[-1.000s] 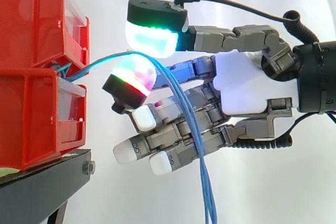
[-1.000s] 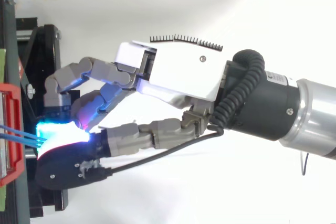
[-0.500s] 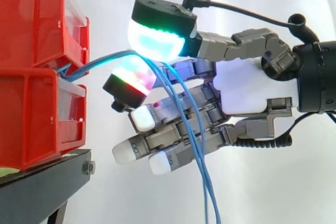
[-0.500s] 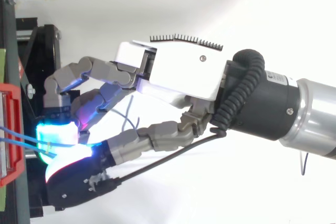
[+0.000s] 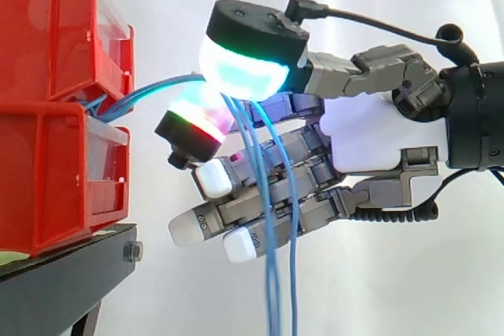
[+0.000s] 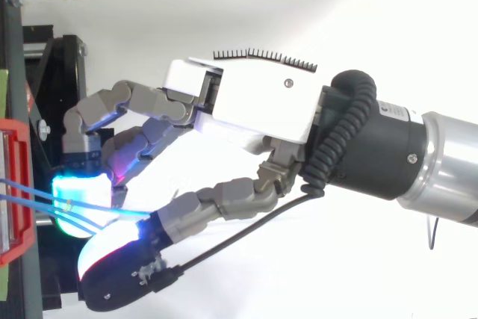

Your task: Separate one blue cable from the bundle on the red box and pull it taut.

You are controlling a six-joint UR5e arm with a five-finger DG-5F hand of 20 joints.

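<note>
I expect the others [image 5: 272, 277] to slide off and hang down from the bins when I pull one blue cable away, because the blue cables hang loose side [image 5: 268, 202] by side.
Several thin blue cables [image 5: 157, 88] come out between the upper red bin [image 5: 47, 29] and the lower one [image 5: 47, 179]. They run right, bend over a red-green glowing fingertip [image 5: 201, 116] and hang straight down past the lower fingers. The hand [image 5: 370, 131] reaches in from the right. Its thumb pad [image 5: 244, 68] glows cyan and sits just above the cables, off to the side of that fingertip. In the top view the cables [image 6: 45, 196] cross the cyan fingertip [image 6: 75, 211], and the thumb [image 6: 112, 259] stands apart from it. The hand [image 6: 254, 102] is open.
The bins rest on a black stand [image 5: 63, 281] at the left. A white curtain hangs behind. In the top view the red bin's edge [image 6: 19, 184] and the stand's frame [image 6: 52, 57] lie close to the fingertips.
The thumb has lifted and swung away from the fingertip it was pressed against. The cables' hanging parts have spread and swung left, now falling straight down.
</note>
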